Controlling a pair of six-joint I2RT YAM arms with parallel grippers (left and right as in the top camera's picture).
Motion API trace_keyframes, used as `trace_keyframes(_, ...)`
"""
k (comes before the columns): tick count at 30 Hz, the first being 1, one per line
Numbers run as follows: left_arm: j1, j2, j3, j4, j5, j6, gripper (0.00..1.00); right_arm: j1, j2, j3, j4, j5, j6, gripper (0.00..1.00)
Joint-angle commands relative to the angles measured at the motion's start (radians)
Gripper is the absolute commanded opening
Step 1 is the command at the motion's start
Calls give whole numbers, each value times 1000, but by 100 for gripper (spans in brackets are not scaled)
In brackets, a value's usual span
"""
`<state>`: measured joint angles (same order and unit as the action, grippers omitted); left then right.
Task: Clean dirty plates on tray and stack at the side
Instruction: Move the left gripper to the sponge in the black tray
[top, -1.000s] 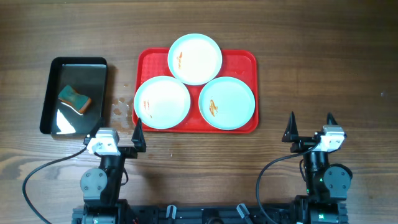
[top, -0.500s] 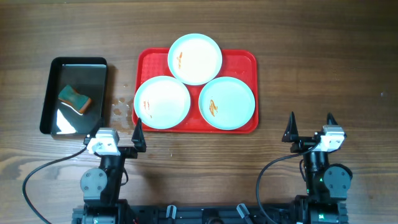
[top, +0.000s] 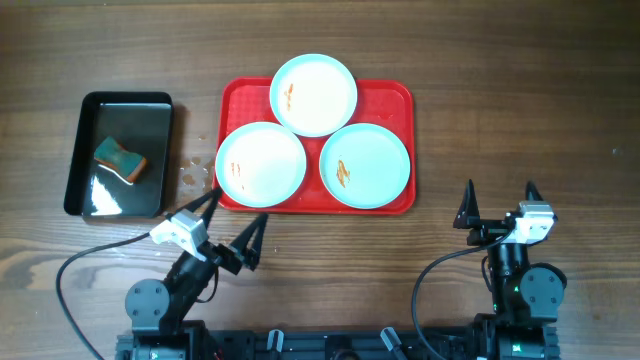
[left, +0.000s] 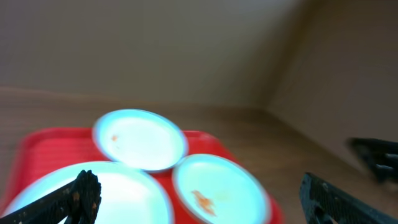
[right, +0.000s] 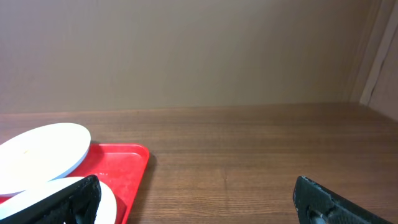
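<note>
My left gripper is empty in front of the smeared plates on the red tray (top: 262, 165), so it needs to move over to the black tray and pick up the sponge (top: 120, 158) before it wipes.
Three pale plates lie on the red tray (top: 395, 95): a back plate (top: 314, 94), a front-left plate (top: 261, 164) and a front-right plate (top: 364, 165), each with a small orange smear. The front two overlap the back one's edge. My left gripper (top: 232, 222) is open and empty, turned toward the tray's front edge; in its wrist view the plates (left: 140, 138) and the tray (left: 34, 149) show blurred. My right gripper (top: 498, 203) is open and empty, right of the tray; its wrist view shows the tray's corner (right: 127, 168) and plate edges (right: 43, 148).
A glossy black tray (top: 118, 152) stands left of the red tray and holds a teal and orange sponge (top: 120, 160). Small wet spots (top: 192, 175) lie on the wooden table between the two trays. Cables trail from both arm bases at the front.
My left gripper has swung right and tilted, its fingers now spread wide near the tray's front edge. The right arm and the plates have not moved.
</note>
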<state>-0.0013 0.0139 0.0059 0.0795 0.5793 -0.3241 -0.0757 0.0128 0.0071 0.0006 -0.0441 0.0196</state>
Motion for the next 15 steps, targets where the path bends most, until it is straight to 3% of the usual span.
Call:
trace_keyframes(1, 5, -10, 2, 257, 127, -85, 100, -7, -5, -2, 2, 6, -17, 100)
trace_keyframes(2, 5, -5, 27, 319, 48, -85, 100, -7, -5, -2, 2, 6, -17, 100)
trace_keyframes(3, 5, 19, 90, 274, -62, -53, 100, -7, -5, -2, 2, 6, -17, 100)
trace_keyframes(5, 5, 109, 216, 122, -183, 29, 100, -7, -5, -2, 2, 6, -17, 100)
trace_keyframes(6, 5, 229, 361, -71, -291, 40, 100, -7, -5, -2, 2, 6, -17, 100)
trace_keyframes(11, 5, 885, 1031, -804, -295, 163, 100, -7, -5, -2, 2, 6, -17, 100)
trace_keyframes(14, 5, 1158, 1292, -1018, -258, 152, 100, -7, -5, -2, 2, 6, -17, 100)
trace_keyframes(15, 6, 1244, 1353, -1043, -331, 60, 100, -7, -5, -2, 2, 6, -17, 100)
